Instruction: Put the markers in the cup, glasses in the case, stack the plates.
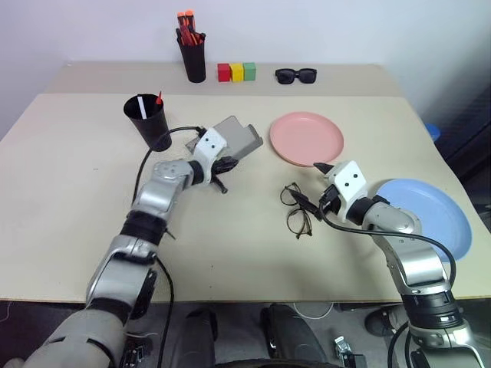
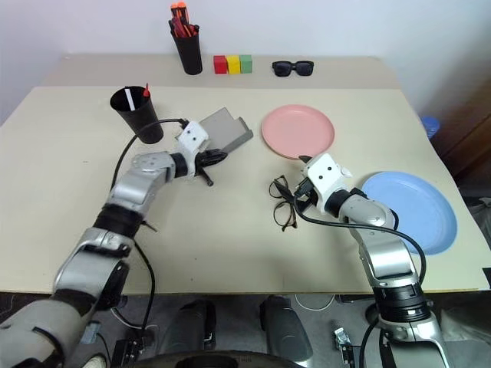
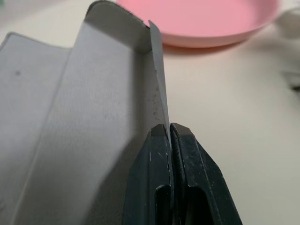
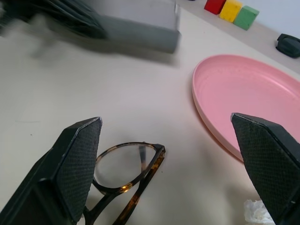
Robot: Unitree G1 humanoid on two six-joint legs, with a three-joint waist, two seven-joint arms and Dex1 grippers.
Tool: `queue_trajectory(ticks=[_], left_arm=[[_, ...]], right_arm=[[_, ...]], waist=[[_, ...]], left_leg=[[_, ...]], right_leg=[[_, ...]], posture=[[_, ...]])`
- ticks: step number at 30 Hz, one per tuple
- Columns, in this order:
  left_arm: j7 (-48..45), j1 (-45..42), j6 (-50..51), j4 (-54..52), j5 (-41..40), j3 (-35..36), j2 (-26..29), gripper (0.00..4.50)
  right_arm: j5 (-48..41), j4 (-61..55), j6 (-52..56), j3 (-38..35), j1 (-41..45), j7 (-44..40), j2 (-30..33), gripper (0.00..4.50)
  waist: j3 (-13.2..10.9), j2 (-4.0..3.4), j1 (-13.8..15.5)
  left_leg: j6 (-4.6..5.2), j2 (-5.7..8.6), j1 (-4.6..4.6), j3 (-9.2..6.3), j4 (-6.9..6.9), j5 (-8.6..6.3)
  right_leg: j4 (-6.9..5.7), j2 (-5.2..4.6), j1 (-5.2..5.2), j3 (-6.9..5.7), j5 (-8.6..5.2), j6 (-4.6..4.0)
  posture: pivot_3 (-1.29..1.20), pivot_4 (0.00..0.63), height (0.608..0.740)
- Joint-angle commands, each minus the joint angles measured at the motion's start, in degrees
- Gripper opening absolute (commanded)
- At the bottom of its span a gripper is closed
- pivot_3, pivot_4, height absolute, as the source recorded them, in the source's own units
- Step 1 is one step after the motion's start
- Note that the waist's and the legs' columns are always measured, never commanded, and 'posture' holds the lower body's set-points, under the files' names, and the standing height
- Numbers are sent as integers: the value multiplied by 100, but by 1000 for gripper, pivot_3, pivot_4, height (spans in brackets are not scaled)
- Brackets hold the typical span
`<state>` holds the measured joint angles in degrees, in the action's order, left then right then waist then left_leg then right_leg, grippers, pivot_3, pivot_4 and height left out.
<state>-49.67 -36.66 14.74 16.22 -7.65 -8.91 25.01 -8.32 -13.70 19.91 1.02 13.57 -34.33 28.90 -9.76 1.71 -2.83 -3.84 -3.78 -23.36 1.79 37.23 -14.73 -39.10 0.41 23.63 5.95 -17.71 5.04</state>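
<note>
I should keep pulling the case with my left gripper, its fingers shut on the case's near edge (image 3: pixel 160 86), to the clear space (image 1: pixel 247 198) beside the glasses, then let go.
The grey case (image 1: pixel 239 139) is open in my left gripper's hold, between the black cup (image 1: pixel 150 124) and the pink plate (image 1: pixel 307 138). My left gripper (image 1: pixel 224 165) is shut on the case's thin near edge (image 3: pixel 159 93). A white marker (image 1: pixel 143 107) and a red marker (image 1: pixel 159 98) stand in the cup. The glasses (image 1: pixel 298 208) lie on the table in front of the pink plate. My right gripper (image 1: pixel 313 184) hangs open just over them, a finger on each side of the far lens (image 4: pixel 124 164). The blue plate (image 1: pixel 439 208) rests at the right, beside my right arm.
At the back stand a black pen holder (image 1: pixel 192 55) with orange-red pens, three coloured blocks (image 1: pixel 236 72) and black sunglasses (image 1: pixel 296 75). The table's right edge runs close to the blue plate.
</note>
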Motion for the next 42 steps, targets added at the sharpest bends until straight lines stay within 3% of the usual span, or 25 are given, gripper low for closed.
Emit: queue_trajectory(ticks=[1, 6, 17, 20, 29, 34, 42], left_arm=[[-1220, 1051, 336, -2118, -791, 70, 872, 75], [-1584, 1661, 552, -2779, -752, -136, 1549, 75], [-1712, 1261, 555, -2135, -781, -188, 1276, 75], [-1652, 1144, 6, -1776, -534, -200, 1249, 1309], [-1604, 747, -957, -1106, -506, 30, 1068, 1309], [-1606, 1017, -334, -2057, -1183, 497, 1211, 1309], [-1481, 2426, -1, -3589, -1196, 514, 1711, 1309]], right_arm=[[-61, -219, -40, -2, 31, -27, -8, 4500], [-95, -114, -53, 12, 110, -91, -11, 4500], [-266, -193, 398, -102, 164, -284, 179, 4500], [-332, -293, 527, -138, 108, -322, 275, 4500], [-524, -575, 1043, -240, -15, -324, 435, 4500], [-1585, -1094, 2566, -637, -7, -481, 545, 4500], [-2250, -1081, 4224, -976, 231, 67, 384, 4500]], waist=[[0, -1, 5], [-8, -10, 167], [-8, -11, 175], [-8, -12, 166], [-8, -12, 182], [-8, -12, 162], [-8, -14, 105]], left_leg=[[-2, -3, -1, 1, -1, 1], [1, 2, 0, -3, 21, 3], [37, 3, -6, 1, 66, -7], [39, 2, -6, 1, 66, -9], [40, 2, -8, 2, 67, -9], [41, 0, -11, 0, 67, -10], [44, -2, -7, -1, 66, -12]], right_leg=[[0, 1, 4, 0, 0, -1], [-2, -8, -10, -10, -5, -9], [0, -5, -21, -4, -5, -7], [1, -5, -20, -4, -6, -6], [0, -5, -21, -4, -5, -5], [0, -5, -20, -4, -5, -3], [0, -5, -22, -3, -6, -6]], posture=[[0, 150, 740], [0, 150, 740], [0, 150, 740], [0, 150, 740], [0, 150, 740], [0, 150, 740], [0, 150, 740]])
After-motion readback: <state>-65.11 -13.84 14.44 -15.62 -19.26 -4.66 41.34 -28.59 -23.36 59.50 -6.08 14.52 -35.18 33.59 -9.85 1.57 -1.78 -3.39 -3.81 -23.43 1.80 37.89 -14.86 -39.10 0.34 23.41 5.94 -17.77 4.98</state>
